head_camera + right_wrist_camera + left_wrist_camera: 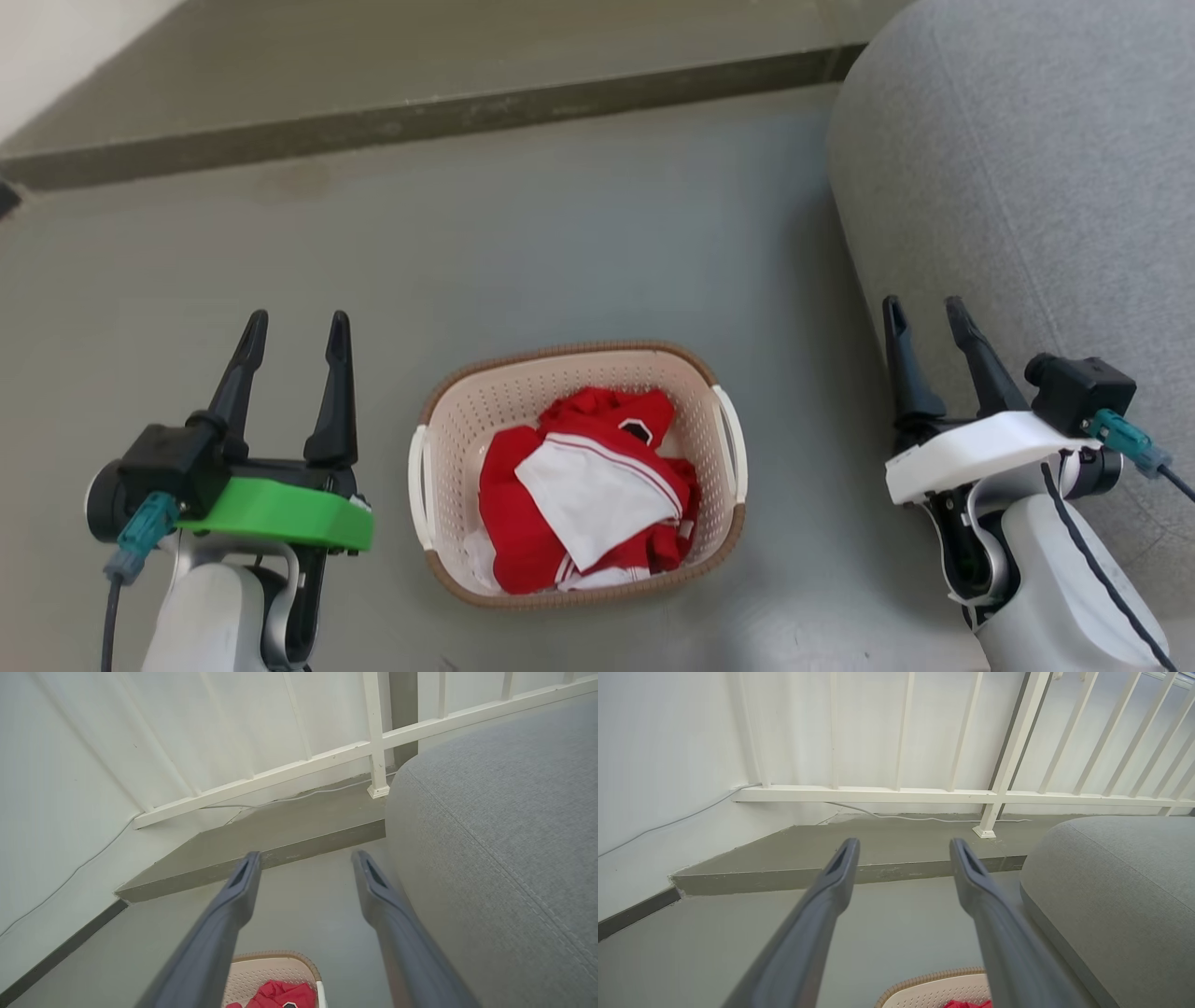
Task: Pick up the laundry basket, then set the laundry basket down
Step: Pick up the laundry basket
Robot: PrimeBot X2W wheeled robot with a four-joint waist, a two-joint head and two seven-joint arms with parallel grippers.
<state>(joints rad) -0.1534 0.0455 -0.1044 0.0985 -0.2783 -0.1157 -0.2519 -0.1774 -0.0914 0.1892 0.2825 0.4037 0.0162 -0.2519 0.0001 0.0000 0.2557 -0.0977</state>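
The red and white clothes (596,493) are well below the brown rim (566,352), so the pile will come along unchanged when I lift the laundry basket.
The laundry basket (467,411), cream with perforated walls, a brown woven-look rim and white side handles, stands on the grey floor in the middle of the head view. Red and white clothes (583,485) lie inside it. My left gripper (297,329) hangs open to the basket's left, apart from it, fingers empty. My right gripper (926,315) hangs open to the basket's right, close to the sofa. A corner of the basket (931,989) shows at the bottom of the left wrist view between the open fingers (831,882). Another corner of the basket (275,970) appears low in the right wrist view.
A grey fabric sofa (1027,168) fills the right side, close beside my right arm. A raised floor step (420,117) runs across the far side. Beyond it stand a white railing (924,794) and a white wall with a thin cable (924,819).
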